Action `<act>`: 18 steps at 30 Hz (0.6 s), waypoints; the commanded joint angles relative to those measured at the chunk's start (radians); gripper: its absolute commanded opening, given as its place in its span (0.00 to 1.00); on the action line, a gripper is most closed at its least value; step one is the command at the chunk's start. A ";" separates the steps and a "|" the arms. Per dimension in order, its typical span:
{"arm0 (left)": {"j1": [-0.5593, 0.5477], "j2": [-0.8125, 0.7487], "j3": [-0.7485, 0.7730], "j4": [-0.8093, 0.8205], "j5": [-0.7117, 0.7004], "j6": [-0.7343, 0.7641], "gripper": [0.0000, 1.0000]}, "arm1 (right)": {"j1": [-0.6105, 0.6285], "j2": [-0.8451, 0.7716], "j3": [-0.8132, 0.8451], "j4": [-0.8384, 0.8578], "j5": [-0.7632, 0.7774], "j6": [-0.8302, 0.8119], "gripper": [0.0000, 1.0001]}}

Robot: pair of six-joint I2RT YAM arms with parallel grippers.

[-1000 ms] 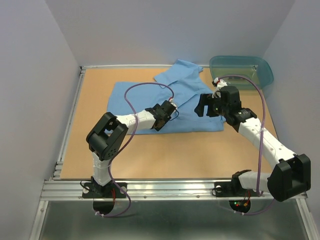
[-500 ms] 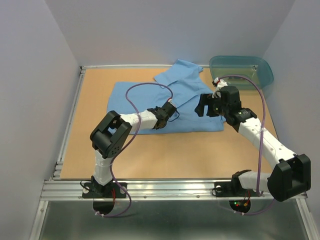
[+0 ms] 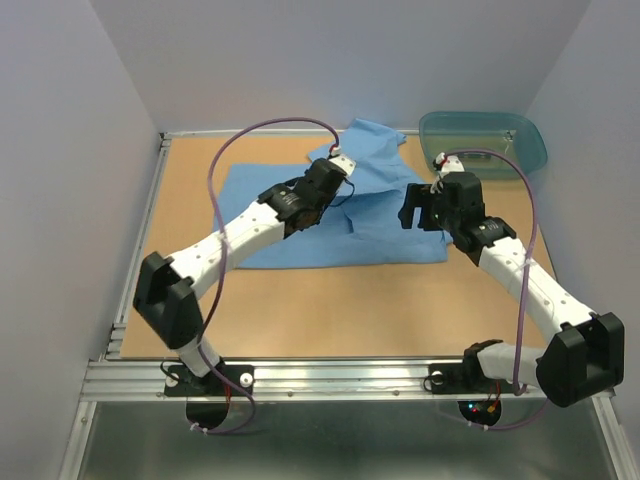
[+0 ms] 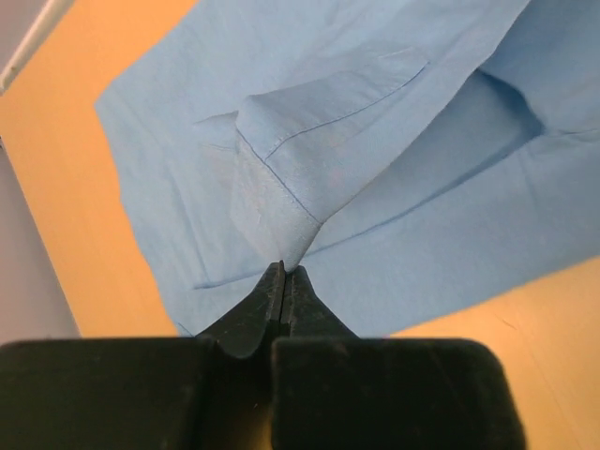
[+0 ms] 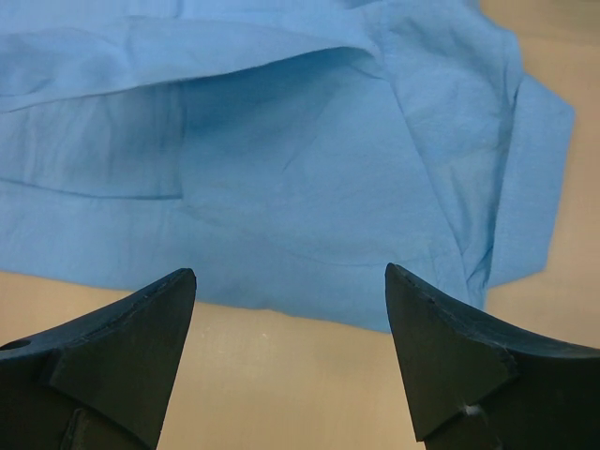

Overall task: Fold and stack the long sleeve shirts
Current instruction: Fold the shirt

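The sleeve (image 4: 286,159) bunches behind the cuff in my left gripper. I should lift the cuff and move it to the left to make the sleeve straight before I fold.
One light blue long sleeve shirt (image 3: 380,225) lies spread over the far middle of the table. My left gripper (image 3: 333,184) hovers above the shirt's upper middle, shut on a pinched corner of a cuff-like fold. In the left wrist view that fold (image 4: 291,159) rises to the closed fingertips (image 4: 284,270), with the rest of the shirt (image 4: 450,225) flat below. My right gripper (image 3: 415,212) stands open over the shirt's right part. Its fingers (image 5: 141,319) are wide apart with nothing between them, above the shirt's near hem (image 5: 281,150).
A translucent teal tub (image 3: 484,141) sits at the far right corner. Bare tan tabletop (image 3: 340,305) stretches in front of the shirt, with a metal rail (image 3: 150,215) along the left edge. Grey walls enclose the table.
My left gripper has shut on a fold of the shirt and carried it up and toward the far side, the arm stretching out. The right arm has barely moved.
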 commanded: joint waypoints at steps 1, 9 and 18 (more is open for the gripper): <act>-0.042 -0.193 0.026 -0.175 0.147 -0.052 0.00 | 0.002 -0.015 0.055 0.011 0.120 0.002 0.87; -0.065 -0.431 0.003 -0.250 0.346 -0.055 0.00 | 0.002 0.022 0.083 0.023 0.143 0.024 0.87; -0.074 -0.545 -0.010 -0.318 0.642 -0.058 0.00 | 0.002 0.051 0.097 0.034 0.149 0.040 0.87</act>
